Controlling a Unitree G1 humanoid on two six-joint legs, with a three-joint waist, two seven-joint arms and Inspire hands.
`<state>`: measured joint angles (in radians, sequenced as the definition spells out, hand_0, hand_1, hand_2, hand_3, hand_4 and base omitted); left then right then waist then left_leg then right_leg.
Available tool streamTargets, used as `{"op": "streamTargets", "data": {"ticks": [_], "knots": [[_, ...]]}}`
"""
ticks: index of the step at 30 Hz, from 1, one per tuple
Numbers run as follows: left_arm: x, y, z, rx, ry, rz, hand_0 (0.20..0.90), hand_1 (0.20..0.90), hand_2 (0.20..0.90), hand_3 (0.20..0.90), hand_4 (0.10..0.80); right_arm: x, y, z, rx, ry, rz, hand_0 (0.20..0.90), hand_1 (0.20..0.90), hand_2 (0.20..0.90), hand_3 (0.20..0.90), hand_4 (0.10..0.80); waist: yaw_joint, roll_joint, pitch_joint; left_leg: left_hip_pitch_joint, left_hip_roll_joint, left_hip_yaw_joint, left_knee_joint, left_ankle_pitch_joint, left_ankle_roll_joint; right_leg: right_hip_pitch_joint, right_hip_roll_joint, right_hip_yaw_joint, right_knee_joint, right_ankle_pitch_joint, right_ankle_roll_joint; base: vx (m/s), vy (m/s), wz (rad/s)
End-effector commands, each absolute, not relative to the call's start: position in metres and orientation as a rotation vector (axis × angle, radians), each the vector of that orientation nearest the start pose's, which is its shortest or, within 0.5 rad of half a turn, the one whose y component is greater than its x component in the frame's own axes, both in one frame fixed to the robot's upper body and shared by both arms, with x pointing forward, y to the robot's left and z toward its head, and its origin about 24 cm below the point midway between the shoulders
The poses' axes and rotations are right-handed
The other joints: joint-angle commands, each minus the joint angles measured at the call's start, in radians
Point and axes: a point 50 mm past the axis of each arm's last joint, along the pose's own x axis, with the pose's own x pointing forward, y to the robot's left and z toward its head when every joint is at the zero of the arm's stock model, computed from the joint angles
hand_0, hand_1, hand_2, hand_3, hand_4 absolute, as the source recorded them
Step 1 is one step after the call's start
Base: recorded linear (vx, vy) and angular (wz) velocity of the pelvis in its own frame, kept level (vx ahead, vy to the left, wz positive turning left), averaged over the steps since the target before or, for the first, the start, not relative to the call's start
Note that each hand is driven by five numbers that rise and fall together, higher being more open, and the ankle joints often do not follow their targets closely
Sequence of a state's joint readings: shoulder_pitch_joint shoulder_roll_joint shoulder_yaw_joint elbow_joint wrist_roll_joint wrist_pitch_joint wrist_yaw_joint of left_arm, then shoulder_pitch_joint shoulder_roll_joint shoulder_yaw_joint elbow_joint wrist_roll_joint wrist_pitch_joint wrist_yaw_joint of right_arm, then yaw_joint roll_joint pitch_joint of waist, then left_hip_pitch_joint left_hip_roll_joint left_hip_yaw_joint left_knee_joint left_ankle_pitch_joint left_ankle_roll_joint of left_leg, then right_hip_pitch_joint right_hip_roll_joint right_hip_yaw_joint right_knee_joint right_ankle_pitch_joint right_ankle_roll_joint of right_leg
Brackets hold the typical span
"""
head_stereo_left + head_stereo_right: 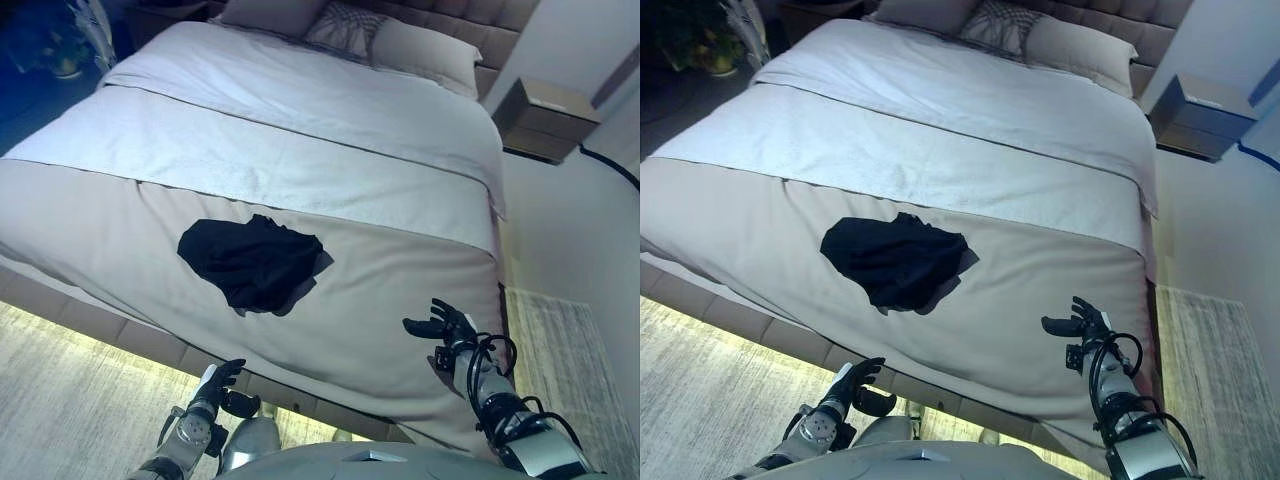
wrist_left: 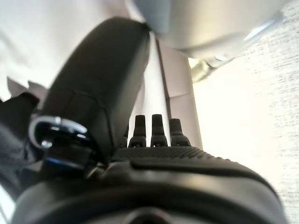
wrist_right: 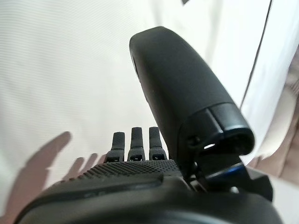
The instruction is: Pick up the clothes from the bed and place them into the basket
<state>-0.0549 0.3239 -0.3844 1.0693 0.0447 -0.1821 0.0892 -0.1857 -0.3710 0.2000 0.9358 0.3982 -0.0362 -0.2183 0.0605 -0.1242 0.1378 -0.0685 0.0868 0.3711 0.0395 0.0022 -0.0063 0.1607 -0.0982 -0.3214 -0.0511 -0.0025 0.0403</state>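
Note:
The soft folds [image 1: 278, 252] are bunched together in a compact heap, so the black garment [image 1: 248, 264] will stay bunched up and its loose edges will hang down when I lift it.
A black garment [image 1: 255, 262] lies crumpled on the beige bedspread [image 1: 390, 290] near the foot of the bed; it also shows in the right eye view [image 1: 895, 262]. My left hand [image 1: 222, 385] hangs low by the bed's front edge, fingers relaxed and empty; its wrist view shows straight fingers [image 2: 153, 128]. My right hand [image 1: 447, 327] hovers open over the bedspread, to the right of the garment and apart from it. Its wrist view shows straight fingers [image 3: 136, 139] above bare cloth.
The bed carries a white sheet [image 1: 300, 130] and pillows [image 1: 345, 28] at the head. A wooden nightstand [image 1: 545, 120] stands to the right of the bed. A pale rug [image 1: 80, 400] lies at the bed's foot.

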Motion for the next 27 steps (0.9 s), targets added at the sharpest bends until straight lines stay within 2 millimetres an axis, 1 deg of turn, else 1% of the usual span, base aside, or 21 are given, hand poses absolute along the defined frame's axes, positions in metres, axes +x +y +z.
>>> {"op": "streamTargets", "data": {"ticks": [1, 2, 3, 4, 5, 6, 7, 8, 9, 10, 11, 12, 13, 14, 15, 16, 17, 18, 21, 24, 27], "knots": [[0.163, 0.21, -0.126, 0.57, 0.723, -0.251, 0.9, 0.9, 0.9, 0.9, 0.8, 0.256, -0.29, -0.041, -0.27, 0.495, -0.359, 0.9, 0.9, 0.9, 0.9, 0.8, 0.041, 0.023, -0.01, -0.005, 0.072, -0.121, 0.043, 0.058, -0.077, -0.064, -0.01, 0.083, 0.049, 0.012, 0.05, 0.082, 0.242, 0.95], [0.162, 0.21, -0.126, 0.562, 0.723, -0.242, 0.9, 0.9, 0.9, 0.9, 0.8, 0.258, -0.29, -0.04, -0.317, 0.492, -0.33, 0.9, 0.9, 0.9, 0.9, 0.8, 0.042, 0.034, -0.017, 0.014, 0.047, -0.11, 0.01, 0.047, -0.064, -0.068, -0.015, 0.071, 0.048, 0.009, 0.051, 0.076, 0.192, 0.59], [0.162, 0.21, -0.126, 0.562, 0.724, -0.243, 0.9, 0.9, 0.9, 0.9, 0.8, 0.258, -0.29, -0.04, -0.325, 0.493, -0.327, 0.9, 0.9, 0.9, 0.9, 0.8, 0.042, 0.034, -0.017, 0.019, 0.042, -0.109, 0.001, 0.049, -0.062, -0.065, -0.018, 0.072, 0.049, 0.009, 0.053, 0.152, 0.224, 0.44], [0.161, 0.21, -0.126, 0.562, 0.722, -0.26, 0.9, 0.9, 0.9, 0.9, 0.8, 0.258, -0.29, -0.041, -0.38, 0.504, -0.297, 0.9, 0.9, 0.9, 0.9, 0.8, 0.05, 0.042, -0.022, 0.044, 0.024, -0.133, -0.034, 0.045, -0.053, -0.061, -0.029, 0.073, 0.059, 0.004, 0.063, 0.127, 0.147, 0.3], [0.162, 0.211, -0.126, 0.566, 0.718, -0.267, 0.9, 0.9, 0.9, 0.9, 0.8, 0.259, -0.289, -0.041, -0.393, 0.503, -0.289, 0.9, 0.9, 0.9, 0.9, 0.8, 0.051, 0.043, -0.025, 0.046, 0.021, -0.136, -0.043, 0.048, -0.051, -0.065, -0.032, 0.075, 0.064, 0.004, 0.065, 0.157, 0.174, 0.29], [0.163, 0.21, -0.124, 0.58, 0.71, -0.286, 0.9, 0.9, 0.9, 0.9, 0.8, 0.26, -0.287, -0.04, -0.424, 0.502, -0.271, 0.9, 0.9, 0.9, 0.9, 0.8, 0.053, 0.045, -0.029, 0.057, 0.01, -0.142, -0.055, 0.043, -0.044, -0.07, -0.038, 0.076, 0.081, -0.003, 0.071, 0.092, 0.103, 0.22], [0.164, 0.211, -0.123, 0.601, 0.708, -0.303, 0.9, 0.9, 0.9, 0.9, 0.8, 0.262, -0.285, -0.04, -0.455, 0.498, -0.251, 0.9, 0.9, 0.9, 0.9, 0.8, 0.055, 0.047, -0.029, 0.067, -0.003, -0.144, -0.066, 0.039, -0.035, -0.079, -0.044, 0.07, 0.112, -0.005, 0.077, 0.127, 0.136, 0.27], [0.164, 0.217, -0.122, 0.631, 0.714, -0.305, 0.9, 0.9, 0.9, 0.9, 0.8, 0.265, -0.279, -0.038, -0.532, 0.48, -0.207, 0.9, 0.9, 0.9, 0.9, 0.8, 0.058, 0.054, -0.025, 0.076, -0.017, -0.141, -0.071, 0.033, -0.023, -0.098, -0.052, 0.054, 0.178, -0.004, 0.084, 0.097, 0.104, 0.28], [0.163, 0.219, -0.122, 0.638, 0.719, -0.297, 0.9, 0.9, 0.9, 0.9, 0.8, 0.267, -0.276, -0.037, -0.567, 0.473, -0.186, 0.9, 0.9, 0.9, 0.9, 0.8, 0.059, 0.055, -0.023, 0.078, -0.022, -0.142, -0.072, 0.031, -0.017, -0.112, -0.059, 0.051, 0.209, 0.001, 0.091, 0.093, 0.063, 0.14], [0.164, 0.228, -0.119, 0.649, 0.725, -0.273, 0.9, 0.9, 0.9, 0.9, 0.8, 0.272, -0.268, -0.035, -0.626, 0.448, -0.147, 0.9, 0.9, 0.9, 0.9, 0.8, 0.056, 0.059, -0.01, 0.095, -0.03, -0.152, -0.085, 0.022, -0.007, -0.168, -0.071, 0.051, 0.271, 0.048, 0.113, 0.067, -0.026, 0.07], [0.166, 0.235, -0.116, 0.654, 0.726, -0.249, 0.9, 0.9, 0.9, 0.9, 0.8, 0.279, -0.261, -0.031, -0.685, 0.427, -0.106, 0.9, 0.9, 0.9, 0.9, 0.8, 0.053, 0.058, 0.0, 0.108, -0.029, -0.151, -0.096, 0.018, -0.009, -0.196, -0.074, 0.049, 0.26, 0.059, 0.119, 0.034, -0.093, 0.12], [0.171, 0.241, -0.113, 0.661, 0.717, -0.231, 0.9, 0.9, 0.9, 0.9, 0.8, 0.287, -0.252, -0.026, -0.743, 0.397, -0.068, 0.9, 0.9, 0.9, 0.9, 0.8, 0.054, 0.061, 0.013, 0.099, -0.017, -0.15, -0.086, 0.017, -0.015, -0.202, -0.061, 0.042, 0.24, 0.031, 0.106, -0.025, -0.139, 0.16], [0.178, 0.245, -0.108, 0.66, 0.701, -0.201, 0.9, 0.9, 0.9, 0.9, 0.8, 0.296, -0.244, -0.02, -0.797, 0.358, -0.042, 0.9, 0.9, 0.9, 0.9, 0.8, 0.055, 0.059, 0.03, 0.082, -0.007, -0.152, -0.072, 0.017, -0.017, -0.218, -0.062, 0.049, 0.236, 0.029, 0.1, -0.077, -0.165, 0.11], [0.188, 0.249, -0.103, 0.648, 0.687, -0.158, 0.9, 0.9, 0.9, 0.9, 0.8, 0.306, -0.234, -0.013, -0.866, 0.313, -0.021, 0.9, 0.9, 0.9, 0.9, 0.8, 0.057, 0.053, 0.051, 0.066, -0.003, -0.151, -0.068, 0.02, -0.017, -0.222, -0.054, 0.057, 0.218, 0.022, 0.096, -0.095, -0.174, -0.01], [0.196, 0.249, -0.099, 0.636, 0.676, -0.134, 0.9, 0.9, 0.9, 0.9, 0.8, 0.314, -0.229, -0.007, -0.923, 0.283, -0.003, 0.9, 0.9, 0.9, 0.9, 0.8, 0.061, 0.048, 0.062, 0.05, -0.002, -0.154, -0.064, 0.024, -0.017, -0.221, -0.042, 0.06, 0.203, 0.016, 0.089, -0.127, -0.236, -0.04], [0.206, 0.248, -0.094, 0.629, 0.654, -0.122, 0.9, 0.9, 0.9, 0.9, 0.8, 0.326, -0.223, 0.006, -0.985, 0.229, 0.007, 0.9, 0.9, 0.9, 0.9, 0.8, 0.072, 0.037, 0.077, 0.02, -0.001, -0.159, -0.059, 0.032, -0.016, -0.226, -0.028, 0.058, 0.175, 0.023, 0.081, -0.133, -0.245, 0.05], [0.212, 0.247, -0.091, 0.64, 0.635, -0.135, 0.9, 0.9, 0.9, 0.9, 0.8, 0.333, -0.222, 0.015, -1.014, 0.203, -0.003, 0.9, 0.9, 0.9, 0.9, 0.8, 0.081, 0.03, 0.09, 0.002, -0.001, -0.161, -0.053, 0.034, -0.016, -0.233, -0.022, 0.057, 0.167, 0.024, 0.078, -0.131, -0.281, 0.2], [0.218, 0.245, -0.087, 0.662, 0.606, -0.159, 0.9, 0.9, 0.9, 0.9, 0.8, 0.344, -0.223, 0.03, -1.068, 0.156, -0.022, 0.9, 0.9, 0.9, 0.9, 0.8, 0.094, 0.024, 0.112, -0.029, 0.001, -0.168, -0.038, 0.036, -0.02, -0.246, -0.014, 0.049, 0.159, 0.026, 0.071, -0.095, -0.213, 0.22], [0.221, 0.246, -0.082, 0.676, 0.573, -0.174, 0.9, 0.9, 0.9, 0.9, 0.8, 0.358, -0.236, 0.059, -1.168, 0.089, -0.078, 0.9, 0.9, 0.9, 0.9, 0.8, 0.13, 0.023, 0.152, -0.089, 0.007, -0.198, -0.012, 0.047, -0.032, -0.272, -0.006, 0.024, 0.164, 0.024, 0.061, -0.036, -0.172, 0.23], [0.216, 0.249, -0.082, 0.68, 0.566, -0.181, 0.9, 0.9, 0.9, 0.9, 0.8, 0.371, -0.246, 0.088, -1.285, 0.025, -0.142, 0.9, 0.9, 0.9, 0.9, 0.8, 0.169, 0.044, 0.19, -0.15, 0.001, -0.238, 0.017, 0.06, -0.044, -0.301, -0.008, -0.003, 0.178, 0.022, 0.048, 0.049, -0.094, 0.21], [0.212, 0.253, -0.082, 0.679, 0.563, -0.175, 0.9, 0.9, 0.9, 0.9, 0.8, 0.38, -0.251, 0.11, -1.313, -0.005, -0.203, 0.9, 0.9, 0.9, 0.9, 0.8, 0.198, 0.058, 0.216, -0.198, -0.003, -0.264, 0.043, 0.061, -0.05, -0.333, -0.011, -0.024, 0.199, 0.016, 0.038, 0.046, -0.069, 0.19]]}}
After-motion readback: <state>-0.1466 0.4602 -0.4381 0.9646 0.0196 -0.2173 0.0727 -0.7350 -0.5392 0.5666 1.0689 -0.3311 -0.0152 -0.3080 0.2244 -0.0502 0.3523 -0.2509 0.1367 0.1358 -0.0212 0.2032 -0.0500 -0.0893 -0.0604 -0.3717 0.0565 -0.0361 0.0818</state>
